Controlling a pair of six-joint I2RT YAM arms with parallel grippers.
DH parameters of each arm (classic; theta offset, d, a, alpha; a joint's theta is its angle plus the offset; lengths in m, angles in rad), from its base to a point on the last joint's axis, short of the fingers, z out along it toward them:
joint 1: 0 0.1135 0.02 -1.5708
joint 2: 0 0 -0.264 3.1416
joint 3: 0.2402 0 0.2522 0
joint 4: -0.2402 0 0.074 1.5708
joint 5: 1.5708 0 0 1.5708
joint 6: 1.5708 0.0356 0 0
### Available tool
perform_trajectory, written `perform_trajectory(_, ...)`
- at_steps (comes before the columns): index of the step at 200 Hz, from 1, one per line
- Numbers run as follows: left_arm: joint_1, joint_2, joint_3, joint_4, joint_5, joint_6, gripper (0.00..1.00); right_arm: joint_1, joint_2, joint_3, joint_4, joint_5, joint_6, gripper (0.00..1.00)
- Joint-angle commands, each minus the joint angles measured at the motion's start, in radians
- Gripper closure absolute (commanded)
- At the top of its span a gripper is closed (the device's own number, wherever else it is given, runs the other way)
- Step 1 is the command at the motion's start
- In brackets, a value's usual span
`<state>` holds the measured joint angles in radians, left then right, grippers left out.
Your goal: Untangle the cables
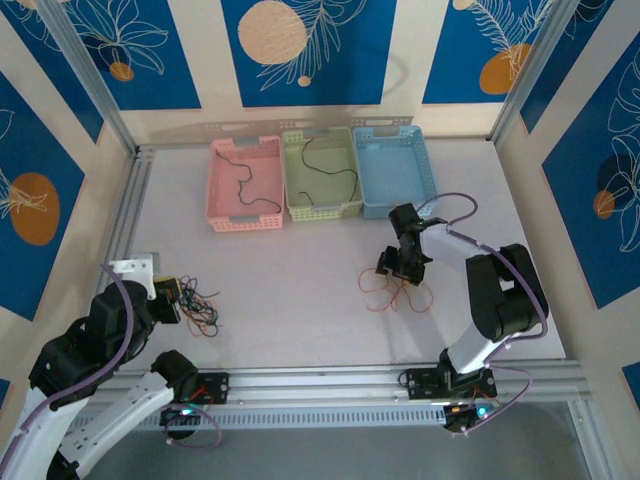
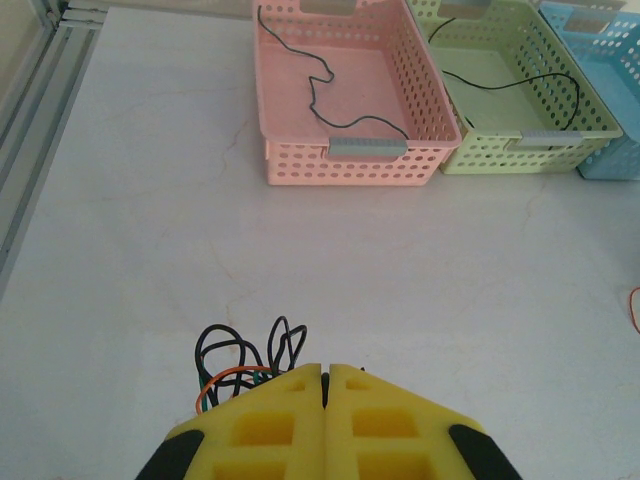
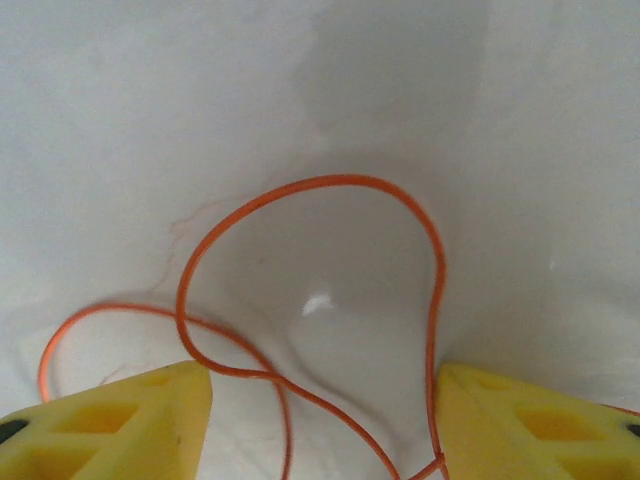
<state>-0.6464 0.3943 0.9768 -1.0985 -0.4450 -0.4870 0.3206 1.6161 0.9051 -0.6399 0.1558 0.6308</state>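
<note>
The orange cable is lying loose in wide loops (image 1: pixel 398 290) under my right gripper, so I need to squeeze its parts together and take it to the blue basket (image 1: pixel 394 172).
A tangle of thin black, orange and green cables (image 2: pixel 240 365) hangs from the closed fingertips of my left gripper, well above the white table. Its yellow fingers are pressed together, and a dark strand sits in the seam at the tips. From above, that tangle (image 1: pixel 198 305) spreads to the right of the left gripper (image 1: pixel 168 292). My right gripper (image 3: pixel 325 420) stands open just above the table, with loops of a single orange cable (image 3: pixel 300 190) lying loose between and ahead of its fingers. From above, this orange cable (image 1: pixel 385 298) lies under the right gripper (image 1: pixel 403 268).
Three baskets stand in a row at the back: pink (image 1: pixel 246 222) holding one dark green cable (image 1: pixel 243 180), green (image 1: pixel 322 210) holding a black cable (image 1: pixel 330 170), and blue (image 1: pixel 400 208). Aluminium rails run along the table's left and near edges.
</note>
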Motion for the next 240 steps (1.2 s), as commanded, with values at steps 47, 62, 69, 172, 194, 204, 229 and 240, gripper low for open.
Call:
perform_trajectory(47,0.0,-0.008,-0.005,0.022,0.001,0.015,1.0,0.11,-0.013,0.047,-0.043,-0.029,-0.012,0.6)
perform_trajectory(62,0.0,-0.007,-0.005,0.022,0.0,0.014,1.0,0.122,-0.006,0.053,-0.054,-0.009,-0.016,0.57)
perform_trajectory(69,0.0,-0.008,-0.005,0.022,0.0,0.013,1.0,0.128,-0.003,0.057,-0.062,0.006,-0.018,0.51)
perform_trajectory(172,0.0,-0.009,-0.006,0.022,-0.002,0.013,1.0,0.134,0.039,0.058,-0.114,0.109,-0.052,0.4)
perform_trajectory(194,0.0,-0.012,-0.007,0.022,-0.004,0.011,1.0,0.127,0.046,0.039,-0.089,0.084,-0.05,0.4)
perform_trajectory(204,-0.001,-0.012,-0.007,0.022,-0.004,0.011,1.0,0.125,0.057,0.037,-0.081,0.062,-0.057,0.41)
perform_trajectory(229,0.0,-0.011,-0.007,0.022,-0.004,0.011,1.0,0.123,0.073,0.037,-0.075,0.043,-0.068,0.48)
perform_trajectory(240,0.0,-0.011,-0.007,0.022,-0.004,0.011,1.0,0.123,0.074,0.038,-0.073,0.039,-0.071,0.54)
